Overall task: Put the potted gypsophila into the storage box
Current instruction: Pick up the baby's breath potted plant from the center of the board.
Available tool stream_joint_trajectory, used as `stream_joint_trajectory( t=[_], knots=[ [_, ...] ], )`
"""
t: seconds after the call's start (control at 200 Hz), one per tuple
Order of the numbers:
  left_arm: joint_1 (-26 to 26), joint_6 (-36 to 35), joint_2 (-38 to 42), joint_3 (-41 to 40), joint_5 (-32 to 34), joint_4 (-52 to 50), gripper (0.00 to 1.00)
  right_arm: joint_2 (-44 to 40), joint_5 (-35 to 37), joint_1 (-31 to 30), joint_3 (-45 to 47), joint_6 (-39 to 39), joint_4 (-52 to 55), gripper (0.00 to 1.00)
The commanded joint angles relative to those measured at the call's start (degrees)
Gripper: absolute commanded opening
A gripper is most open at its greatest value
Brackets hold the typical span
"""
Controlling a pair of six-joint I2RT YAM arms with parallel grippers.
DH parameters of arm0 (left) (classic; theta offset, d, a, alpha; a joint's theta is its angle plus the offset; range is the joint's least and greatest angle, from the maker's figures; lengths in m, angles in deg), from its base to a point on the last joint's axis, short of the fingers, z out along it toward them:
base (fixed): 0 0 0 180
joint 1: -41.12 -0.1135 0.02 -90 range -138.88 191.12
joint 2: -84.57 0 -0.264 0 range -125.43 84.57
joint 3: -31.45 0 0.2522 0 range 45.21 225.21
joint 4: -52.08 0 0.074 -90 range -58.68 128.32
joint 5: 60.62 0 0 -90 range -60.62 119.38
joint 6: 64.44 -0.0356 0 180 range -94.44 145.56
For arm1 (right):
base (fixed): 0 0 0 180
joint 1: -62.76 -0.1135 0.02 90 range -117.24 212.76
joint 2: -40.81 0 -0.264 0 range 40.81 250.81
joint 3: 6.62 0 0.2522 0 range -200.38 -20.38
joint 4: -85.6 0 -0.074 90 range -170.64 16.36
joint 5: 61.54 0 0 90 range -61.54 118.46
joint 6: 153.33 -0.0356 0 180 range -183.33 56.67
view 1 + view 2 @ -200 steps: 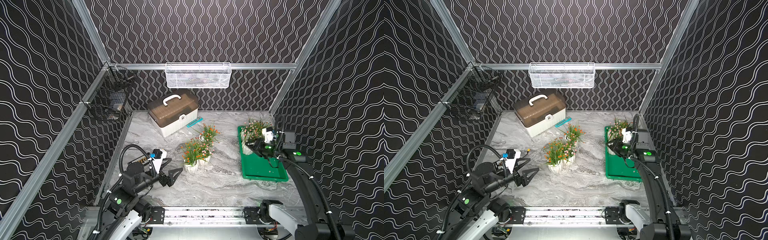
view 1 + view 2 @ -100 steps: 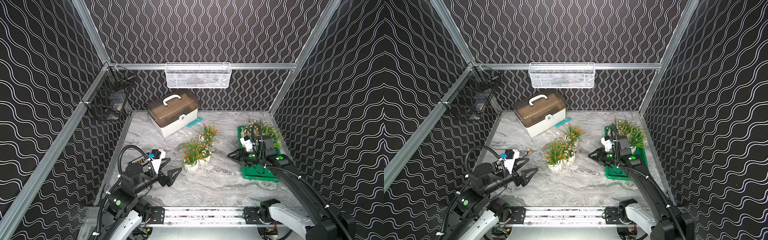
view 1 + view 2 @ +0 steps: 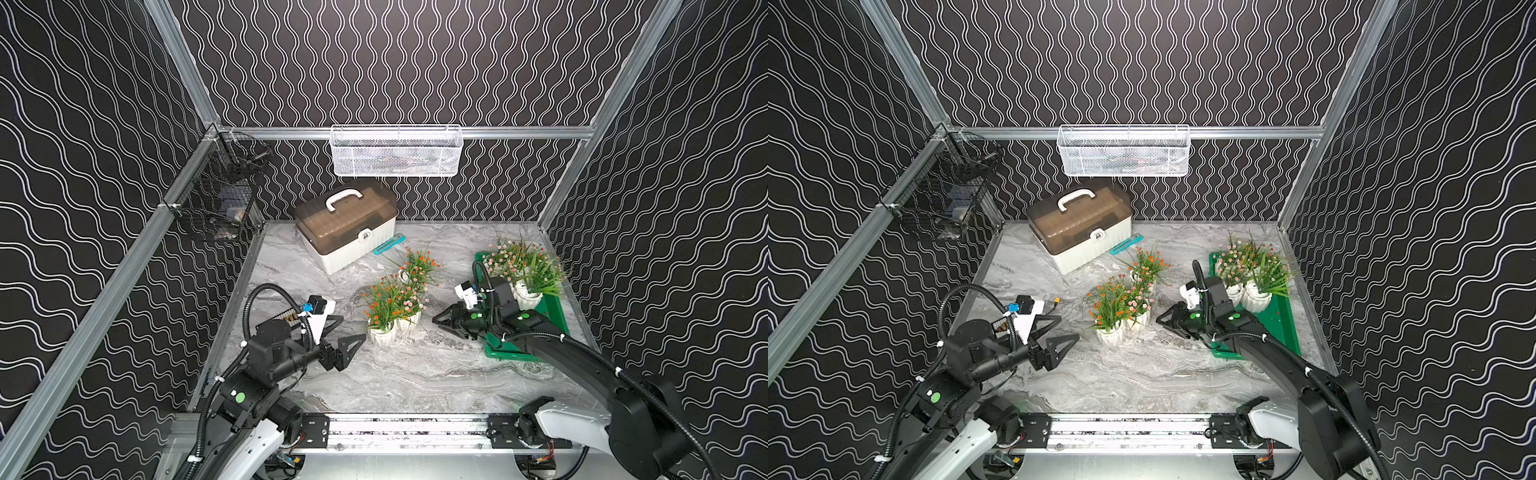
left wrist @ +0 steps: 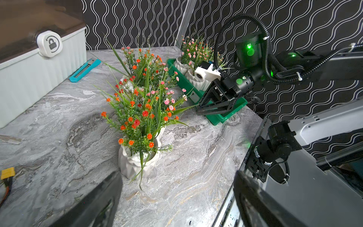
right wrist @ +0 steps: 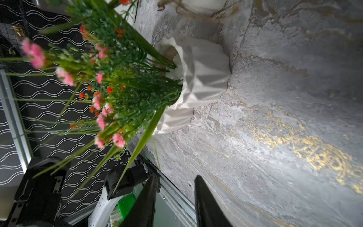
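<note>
The path from my right gripper's open fingers to the pink potted gypsophila (image 3: 410,314) is clear, so I keep going in until the fingers straddle the pot's rim (image 5: 181,99).
Three potted gypsophila stand mid-table: a touching pair (image 3: 392,330) (image 3: 1121,328) and one behind (image 3: 409,274). The green storage box (image 3: 555,309) (image 3: 1285,328) lies at the right with at least two pots (image 3: 527,296) in its far end. My right gripper (image 3: 439,323) (image 3: 1163,321) is low over the table between the box and the pair, pointing at the pair, open and empty. The right wrist view shows its jaws (image 5: 175,179) apart, with a white pot (image 5: 202,78) ahead. My left gripper (image 3: 347,331) (image 4: 177,176) is wide open left of the pair, near a pot (image 4: 137,161).
A white case with a brown lid (image 3: 345,232) stands at the back left, a teal utility knife (image 3: 388,244) beside it. A white mesh basket (image 3: 395,151) hangs on the back wall and a black wire basket (image 3: 216,199) on the left wall. The arms' rail (image 3: 407,428) runs along the front.
My right arm has swung from over the storage box leftward and down to the table beside the standing pair, gripper empty. The left arm has not moved.
</note>
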Motion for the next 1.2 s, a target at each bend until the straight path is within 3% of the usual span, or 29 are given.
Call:
stream_joint_trajectory(
  t=[0.0, 0.295, 0.696, 1.006, 1.196],
  knots=[
    [-0.1, -0.7, -0.6, 0.6, -1.3, -0.4, 0.91, 2.1, 4.2, -2.1, -1.6, -2.6, -4.0, 0.35],
    [-0.4, -0.9, -0.2, 0.3, -2.0, 0.1, 0.92, 10.5, 11.2, -6.0, -6.4, -2.6, -3.9, 0.35],
    [-0.6, -0.8, 1.6, 0.0, -1.5, 0.3, 0.92, 18.7, 14.4, -8.1, -12.6, -1.4, -2.1, 0.35],
    [-0.7, -0.7, 1.3, 0.1, -2.3, 0.4, 0.92, 22.3, 24.8, -11.3, -19.0, 2.1, 7.4, 0.33],
    [-0.6, -0.7, 1.6, 0.0, -2.3, 0.5, 0.92, 24.3, 27.7, -12.7, -21.2, 3.7, 10.7, 0.31]
  ],
)
